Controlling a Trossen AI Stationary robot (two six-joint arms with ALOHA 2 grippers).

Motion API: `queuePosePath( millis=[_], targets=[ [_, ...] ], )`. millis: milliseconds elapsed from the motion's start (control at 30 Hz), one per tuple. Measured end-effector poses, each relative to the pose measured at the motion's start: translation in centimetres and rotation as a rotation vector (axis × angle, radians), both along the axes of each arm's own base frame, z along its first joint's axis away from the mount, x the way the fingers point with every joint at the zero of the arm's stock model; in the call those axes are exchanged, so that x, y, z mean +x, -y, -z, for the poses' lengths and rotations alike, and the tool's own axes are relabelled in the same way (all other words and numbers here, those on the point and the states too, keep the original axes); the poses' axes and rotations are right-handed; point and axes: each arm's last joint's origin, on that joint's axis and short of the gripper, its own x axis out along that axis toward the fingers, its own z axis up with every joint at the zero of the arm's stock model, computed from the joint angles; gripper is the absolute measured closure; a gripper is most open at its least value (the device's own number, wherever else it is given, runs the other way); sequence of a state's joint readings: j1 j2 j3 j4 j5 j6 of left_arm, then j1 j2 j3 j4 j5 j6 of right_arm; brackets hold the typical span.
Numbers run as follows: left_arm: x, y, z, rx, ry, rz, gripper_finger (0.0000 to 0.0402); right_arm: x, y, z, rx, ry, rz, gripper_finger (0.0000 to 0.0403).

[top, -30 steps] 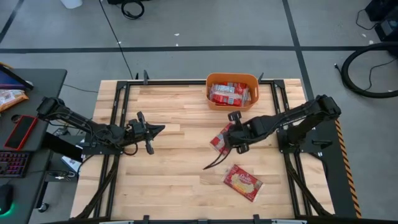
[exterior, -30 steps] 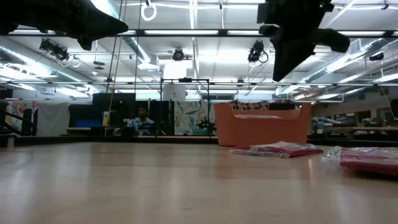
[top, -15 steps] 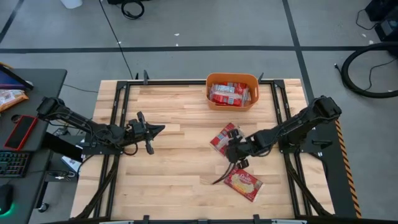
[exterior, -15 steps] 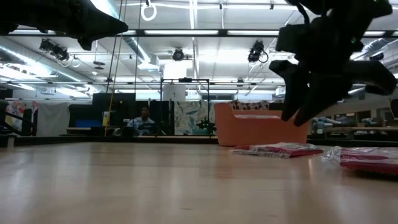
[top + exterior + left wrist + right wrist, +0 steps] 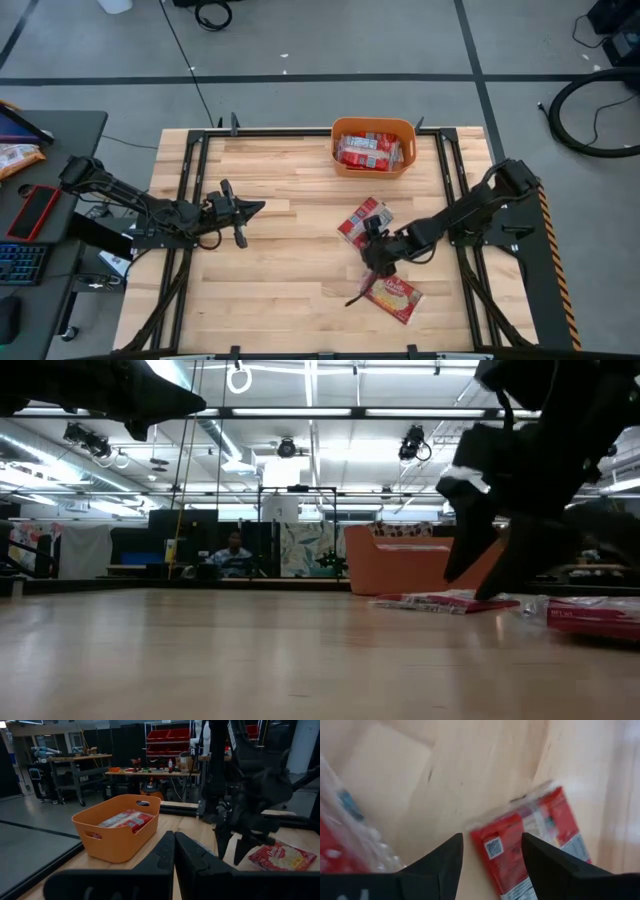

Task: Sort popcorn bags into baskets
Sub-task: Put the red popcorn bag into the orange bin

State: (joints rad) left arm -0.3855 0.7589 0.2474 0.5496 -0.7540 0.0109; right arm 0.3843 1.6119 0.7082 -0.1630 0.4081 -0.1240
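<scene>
The red popcorn bag (image 5: 364, 220) is bordered by a thin clear film edge (image 5: 514, 809), so the bag will crumple where it is pinched and hang from the robot's right gripper when the robot lifts.
The orange basket (image 5: 373, 128) stands at the table's far edge with several red popcorn bags (image 5: 368, 150) lying inside. Two more popcorn bags lie flat on the table: one (image 5: 360, 219) right of centre, one (image 5: 393, 297) nearer the front edge. My right gripper (image 5: 372, 265) hangs open, low over the wood between these two bags. In the right wrist view a red bag (image 5: 535, 840) lies just past its open fingers, and a second one (image 5: 340, 835) lies off to the side. My left gripper (image 5: 255, 208) is shut, holds nothing, and stays above the table's left half.
A desk left of the table carries a red phone (image 5: 34, 212), a keyboard and an orange-and-white packet (image 5: 18, 156). Bare wood fills the table's middle and left. Black frame rails (image 5: 190, 180) run along the table's left and right sides.
My right gripper has gone from above the bag right of centre toward the table's near edge and down, close to the wood. Its fingers have opened wide on the way. Both loose bags lie where they lay.
</scene>
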Motion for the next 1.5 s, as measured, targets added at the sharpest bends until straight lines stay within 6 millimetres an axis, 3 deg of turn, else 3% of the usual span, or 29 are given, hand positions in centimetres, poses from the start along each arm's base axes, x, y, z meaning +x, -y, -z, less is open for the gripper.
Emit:
queuePosePath(
  millis=[367,500,667,867,1100,1500],
  targets=[
    [0.0,0.0,0.1,0.002,-0.006,0.000,0.0392,0.6,1.2,1.6,-0.034,-0.063,0.041,0.0225],
    [0.0,0.0,0.1,0.003,-0.006,0.000,0.0392,0.9,2.2,1.6,0.011,-0.088,0.035,0.0278],
    [0.0,0.0,0.1,0.003,-0.007,0.000,0.0392,1.0,2.8,1.8,0.020,-0.095,0.049,0.0380],
    [0.0,0.0,0.1,0.003,-0.007,0.000,0.0392,1.5,2.6,1.0,0.007,-0.069,0.064,0.0392],
    [0.0,0.0,0.1,0.003,-0.007,0.000,0.0392,2.0,2.7,-2.9,-0.059,-0.048,0.109,0.0398],
    [0.0,0.0,0.1,0.003,-0.007,0.000,0.0392,1.3,3.7,-12.0,-0.186,0.120,0.248,0.0401]
  ],
)
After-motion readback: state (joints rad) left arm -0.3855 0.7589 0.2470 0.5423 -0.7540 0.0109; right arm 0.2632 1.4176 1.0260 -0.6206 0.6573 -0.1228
